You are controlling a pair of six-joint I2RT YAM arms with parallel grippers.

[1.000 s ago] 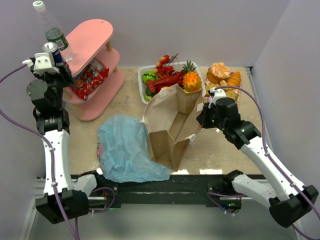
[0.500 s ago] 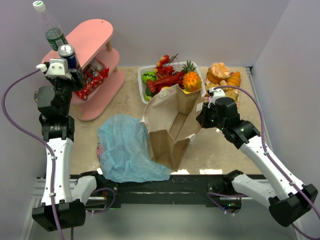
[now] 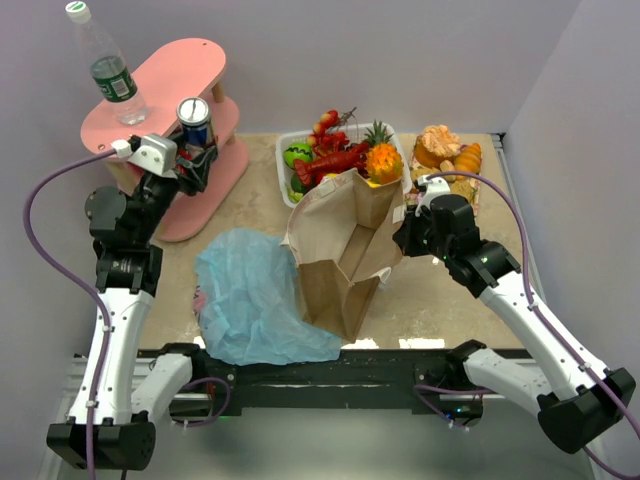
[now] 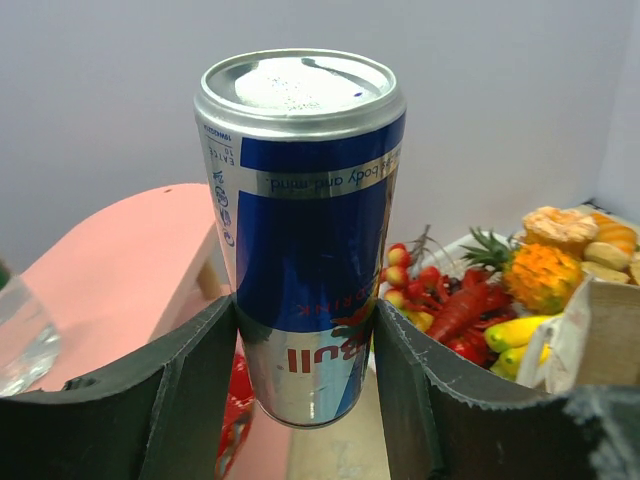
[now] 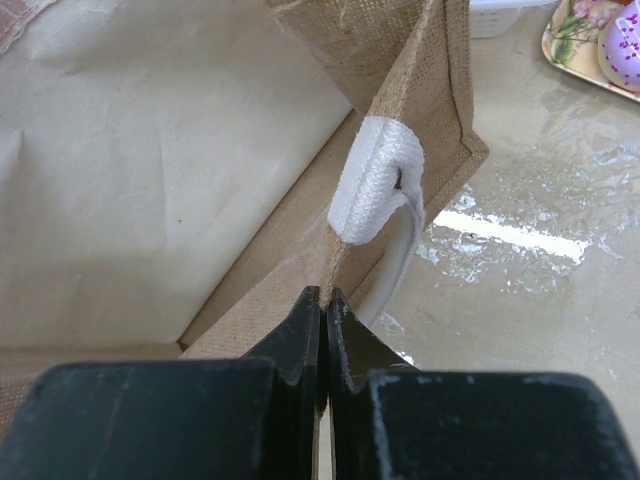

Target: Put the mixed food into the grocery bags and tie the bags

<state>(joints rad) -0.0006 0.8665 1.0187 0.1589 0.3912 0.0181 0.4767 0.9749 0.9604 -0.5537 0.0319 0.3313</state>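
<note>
The robot's right gripper is holding the brown woven bag's opening (image 3: 350,232) open, so the left gripper keeps bringing the blue and silver can (image 3: 195,120) over and lets go of it inside.
A blue and silver can (image 3: 193,122) (image 4: 300,220) hangs upside down in the air before the pink shelf (image 3: 165,75), with my left gripper (image 3: 195,152) (image 4: 305,370) shut on its lower half. My right gripper (image 3: 404,232) (image 5: 325,300) is shut on the rim of the brown woven bag (image 3: 345,255) (image 5: 150,200), just below its white handle (image 5: 378,180). The bag stands open. Flat on the table to its left lies the light-blue plastic bag (image 3: 255,300). A red lobster (image 3: 335,160) (image 4: 470,305), pineapple (image 3: 381,155) (image 4: 540,270) and bananas (image 4: 515,330) fill the white basket (image 3: 283,150).
A clear green-labelled bottle (image 3: 108,65) stands on the pink shelf's top tier. Red snack packets (image 4: 235,390) show on a lower tier. A plate of bread and pastries (image 3: 447,150) sits at the back right. Walls close in on the left, back and right.
My left arm has carried the can to the right and down, away from the bottle and off the shelf top. The right arm and woven bag have not moved.
</note>
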